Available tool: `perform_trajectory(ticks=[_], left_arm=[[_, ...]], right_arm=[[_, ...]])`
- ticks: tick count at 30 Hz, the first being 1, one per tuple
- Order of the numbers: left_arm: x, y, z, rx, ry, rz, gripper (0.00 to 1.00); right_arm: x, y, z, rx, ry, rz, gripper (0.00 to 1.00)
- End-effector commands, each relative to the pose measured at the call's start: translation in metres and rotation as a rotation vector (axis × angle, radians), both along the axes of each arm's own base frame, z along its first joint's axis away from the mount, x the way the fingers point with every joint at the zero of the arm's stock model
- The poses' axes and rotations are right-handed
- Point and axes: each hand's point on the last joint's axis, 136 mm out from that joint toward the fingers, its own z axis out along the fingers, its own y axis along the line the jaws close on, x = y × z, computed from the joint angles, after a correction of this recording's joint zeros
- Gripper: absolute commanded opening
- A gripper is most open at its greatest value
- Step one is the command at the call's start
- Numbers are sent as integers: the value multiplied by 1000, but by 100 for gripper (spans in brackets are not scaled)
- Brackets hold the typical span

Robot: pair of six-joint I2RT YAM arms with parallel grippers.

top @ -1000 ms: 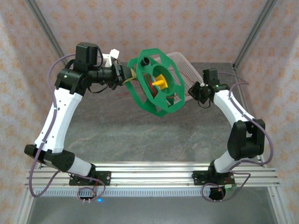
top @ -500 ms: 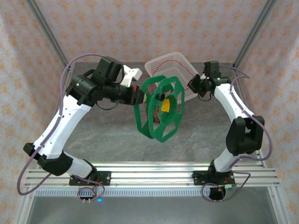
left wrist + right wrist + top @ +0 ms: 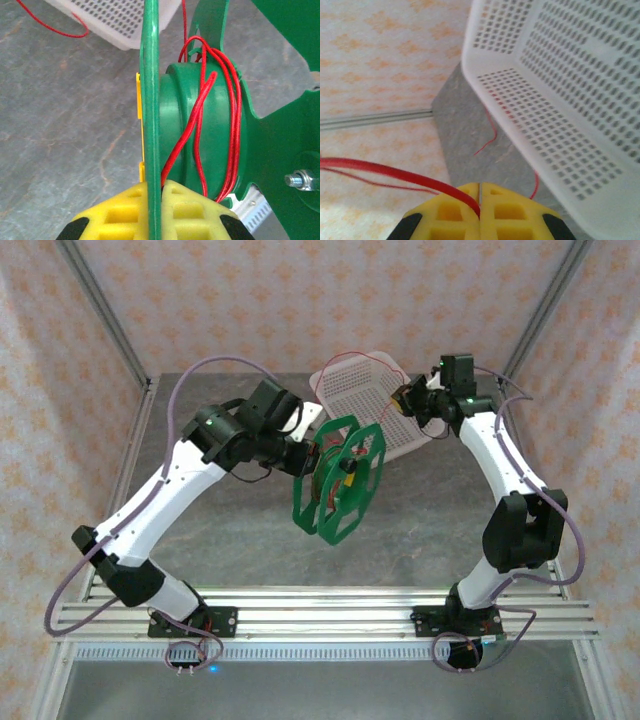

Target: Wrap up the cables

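The red cable (image 3: 386, 364) in the robot's right gripper hangs over the white basket, so the robot should keep carrying it toward the green spool (image 3: 340, 485) until the cable is clear of the basket.
The green spool (image 3: 340, 480) hangs over the table middle, almost edge-on. My left gripper (image 3: 305, 455) is shut on its flange: in the left wrist view the yellow fingers (image 3: 195, 210) pinch the green flange (image 3: 150, 100) between them at the left gripper (image 3: 154, 212). A few loose turns of the thin red cable (image 3: 233, 115) lie round the hub. My right gripper (image 3: 405, 400) is up by the white basket, shut on the cable (image 3: 395, 170), which runs off left from the right gripper (image 3: 480, 200).
A white perforated basket (image 3: 365, 390) sits tilted at the back of the grey table, with red wire trailing under its rim (image 3: 490, 137). In the right wrist view the basket wall (image 3: 560, 100) is close on the right. Patterned walls enclose the table.
The left arm has swung the spool nearer and lower, turning it from face-on to nearly edge-on. The right gripper has risen toward the back of the basket, drawing the cable along.
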Motion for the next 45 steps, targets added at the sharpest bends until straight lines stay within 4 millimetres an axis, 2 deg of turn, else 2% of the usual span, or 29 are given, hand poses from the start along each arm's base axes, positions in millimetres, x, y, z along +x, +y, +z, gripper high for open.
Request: perform_trajectory(ticks=[1,6,12,17,20,24,28,31,35,39,45], left_arm=[[-18,19,-28,152,80,-34,0],[-6,34,-42,276,58,1,0],[19,67,-47,491,-23,100,0],[43,92,-40,649,-120,203,0],[51,99,-41,704,-149,231,0],[58,101,-43,731,-175,249,0],[68,109,-43,788,-222,285,0],[73,105,-40,758,-245,286,0],[65,87,-35,624,-239,224,0],[54,87,-38,596,-232,150,0],[45,94,-53,630,-205,74,0]], right_arm=[[-7,21,92,105,-256,43,0],[-30,48,119,114,-316,136,0],[-70,89,126,65,-349,228,0],[-96,96,113,39,-348,167,0],[-107,96,112,53,-355,153,0],[-113,97,121,81,-382,139,0],[-116,114,129,114,-426,151,0],[-111,123,115,73,-410,162,0],[-106,115,90,-29,-386,143,0],[-112,113,89,-78,-404,176,25],[-126,102,95,-171,-432,228,45]])
